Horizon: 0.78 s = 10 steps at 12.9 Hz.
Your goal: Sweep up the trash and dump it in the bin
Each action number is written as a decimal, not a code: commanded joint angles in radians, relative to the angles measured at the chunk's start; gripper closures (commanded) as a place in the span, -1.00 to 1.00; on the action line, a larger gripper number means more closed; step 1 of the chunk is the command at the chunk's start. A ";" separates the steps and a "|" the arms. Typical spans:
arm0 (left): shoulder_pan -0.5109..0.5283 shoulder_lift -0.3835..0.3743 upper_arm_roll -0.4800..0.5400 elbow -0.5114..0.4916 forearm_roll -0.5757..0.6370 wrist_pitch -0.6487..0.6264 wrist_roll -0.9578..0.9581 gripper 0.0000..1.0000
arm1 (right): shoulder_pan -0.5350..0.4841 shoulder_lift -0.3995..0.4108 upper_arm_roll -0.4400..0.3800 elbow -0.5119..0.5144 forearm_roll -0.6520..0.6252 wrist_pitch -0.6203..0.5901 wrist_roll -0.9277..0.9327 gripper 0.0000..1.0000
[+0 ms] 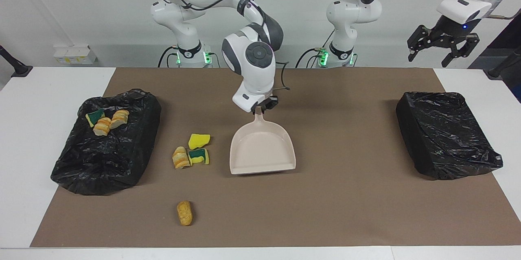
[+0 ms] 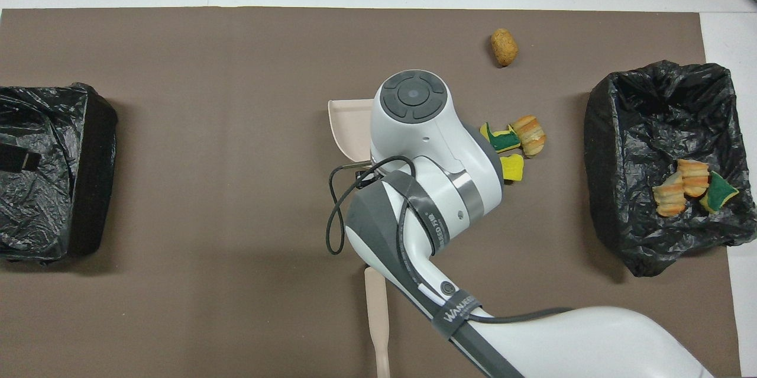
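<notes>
The loose trash (image 2: 512, 168) will slide off the beige dustpan when I tip the dustpan over the bin, because it has a smooth bottom and open edge (image 2: 349, 101).
My right gripper (image 1: 261, 109) is shut on the handle of the beige dustpan (image 1: 262, 150) near the middle of the brown mat, with the pan's mouth pointing away from the robots. In the overhead view the wrist covers most of the dustpan (image 2: 349, 126). Loose trash lies beside it toward the right arm's end: a yellow sponge scrap (image 1: 199, 140), a green-yellow scrap (image 1: 198, 156) and a bread chunk (image 1: 180, 157). A brown potato-like lump (image 1: 184, 213) lies farther from the robots. My left gripper (image 1: 441, 46) waits open, raised off the left arm's end of the table.
A black-lined bin (image 1: 122, 158) at the right arm's end holds bread pieces and a green sponge scrap (image 1: 103, 121). A second black-lined bin (image 1: 445, 134) sits at the left arm's end. The brush handle (image 2: 377, 319) lies nearer the robots, partly under the right arm.
</notes>
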 commanded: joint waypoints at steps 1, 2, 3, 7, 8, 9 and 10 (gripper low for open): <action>0.003 -0.026 -0.003 -0.033 -0.005 0.021 0.005 -1.00 | 0.025 0.069 -0.003 0.040 0.005 0.062 0.035 1.00; 0.001 -0.025 -0.003 -0.030 -0.005 0.023 0.008 -1.00 | 0.033 0.074 -0.004 0.037 0.008 0.092 0.036 1.00; 0.009 -0.026 -0.003 -0.030 -0.005 0.018 0.009 -1.00 | 0.029 0.072 -0.003 0.010 0.011 0.114 0.036 0.67; -0.003 -0.026 -0.005 -0.031 -0.005 0.023 0.006 -1.00 | -0.005 0.060 -0.004 -0.024 0.015 0.157 0.023 -1.00; -0.003 -0.025 -0.008 -0.031 -0.005 0.030 0.006 -1.00 | -0.016 0.049 -0.004 -0.026 0.014 0.148 0.023 -1.00; -0.005 -0.025 -0.013 -0.031 -0.005 0.033 0.006 -1.00 | -0.018 0.026 -0.004 -0.032 0.022 0.130 0.024 -1.00; -0.008 -0.025 -0.017 -0.034 -0.005 0.062 0.005 -1.00 | -0.013 -0.003 -0.004 -0.037 0.029 0.093 0.041 -1.00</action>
